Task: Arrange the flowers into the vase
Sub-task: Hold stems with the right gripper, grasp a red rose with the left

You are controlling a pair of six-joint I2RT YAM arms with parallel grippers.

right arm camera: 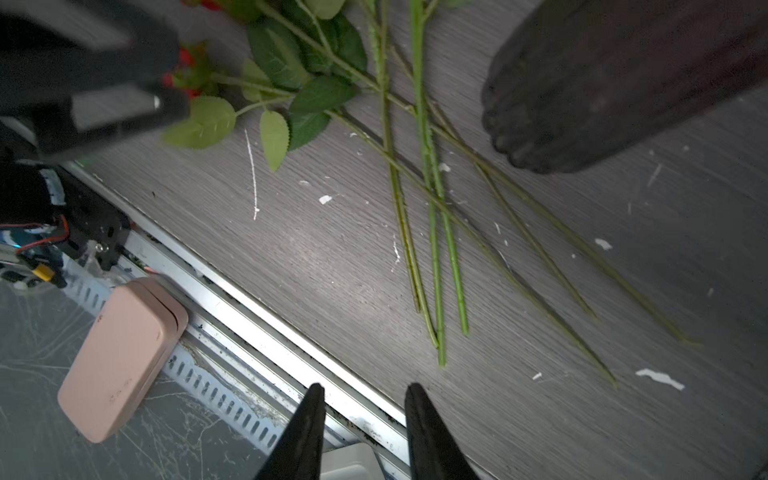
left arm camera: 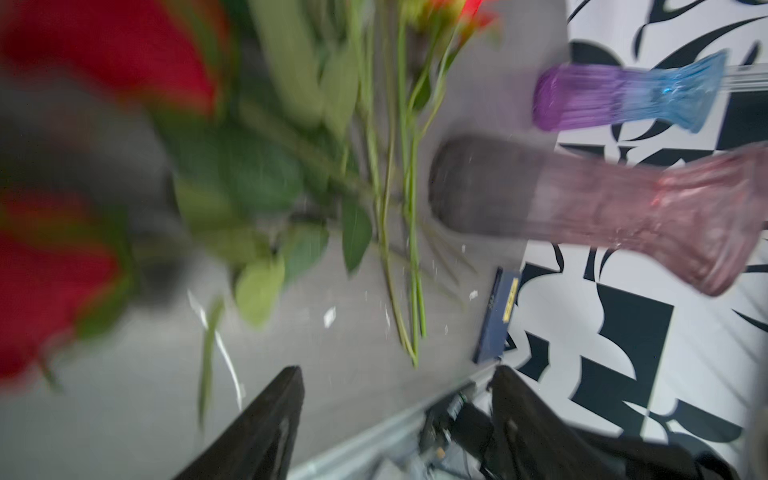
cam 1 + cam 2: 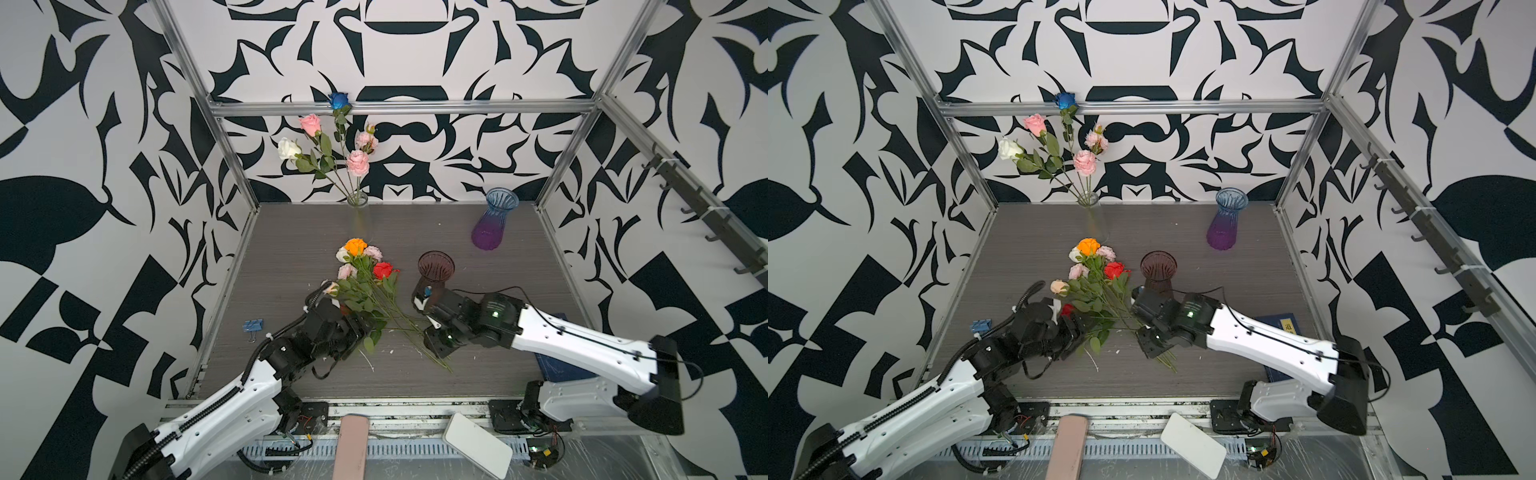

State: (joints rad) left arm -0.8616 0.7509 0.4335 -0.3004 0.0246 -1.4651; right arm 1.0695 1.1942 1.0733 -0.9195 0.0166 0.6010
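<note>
My right gripper hangs over the stems [image 3: 409, 324] next to the brown-pink vase. I should pull that gripper back before my left gripper takes a red flower's stem [image 1: 366, 139].
A bunch of flowers [image 3: 365, 282] lies on the grey table with orange, red, pink and white heads, and its green stems [image 1: 432, 232] fan toward the front edge. More flowers [image 3: 328, 153] stand in a clear glass vase [image 3: 357, 200] at the back. A brown-pink vase [image 3: 435, 270] stands upright beside the right arm. My left gripper [image 2: 399, 374] is open and empty at the leafy side of the bunch, and blurred red heads [image 2: 104, 54] fill its view. My right gripper [image 1: 366, 388] is open and empty, just past the stem ends.
A blue-to-purple vase [image 3: 494, 220] stands at the back right. A blue binder clip [image 3: 253, 325] lies at the left and a blue book [image 3: 557, 365] under the right arm. A pink case [image 3: 351, 446] and a white device [image 3: 478, 446] rest on the front rail.
</note>
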